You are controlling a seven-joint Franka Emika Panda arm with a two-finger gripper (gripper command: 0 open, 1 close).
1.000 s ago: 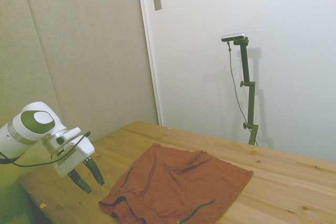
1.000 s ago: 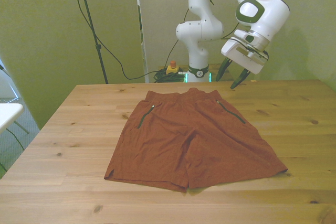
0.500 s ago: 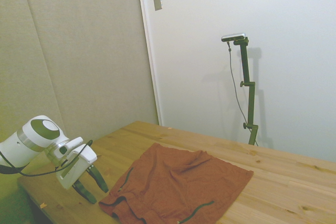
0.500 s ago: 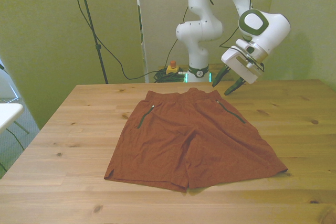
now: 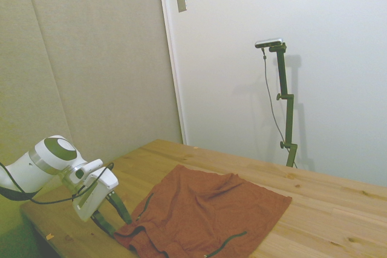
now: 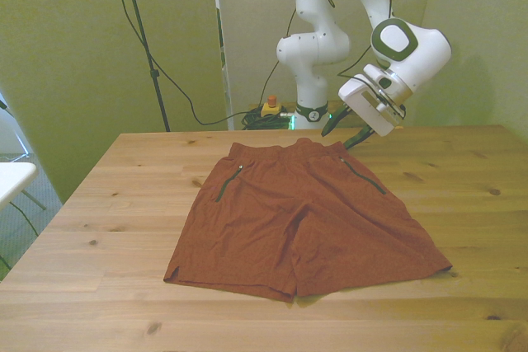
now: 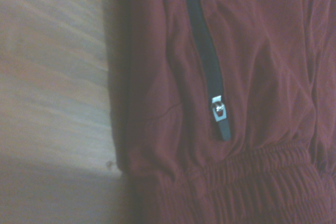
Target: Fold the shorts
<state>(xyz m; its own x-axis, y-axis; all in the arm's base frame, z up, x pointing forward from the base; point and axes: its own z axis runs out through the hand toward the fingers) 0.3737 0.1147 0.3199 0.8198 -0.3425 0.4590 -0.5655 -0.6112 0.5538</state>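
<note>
The limp leg spreads out far from the waistband corner. The leg will drag behind crooked when I carry the waistband corner across.
The rust-red shorts lie spread flat on the wooden table, waistband at the far edge and both leg hems toward the near edge. My gripper hangs open, tilted, just above the waistband corner at the front view's right, with nothing between its fingers. In the side view the gripper is low by the left corner of the shorts. The wrist view shows the shorts close up, with a dark zipper pocket, its metal pull and the gathered waistband beside bare wood.
A small box with a red button and cables sit behind the table's far edge by the robot base. A white surface juts in at the front view's left edge. Bare tabletop surrounds the shorts on all sides.
The gripper has come down and shifted toward the front view's left, from a little above the table to just over the shorts' waistband corner. The shorts have not moved.
</note>
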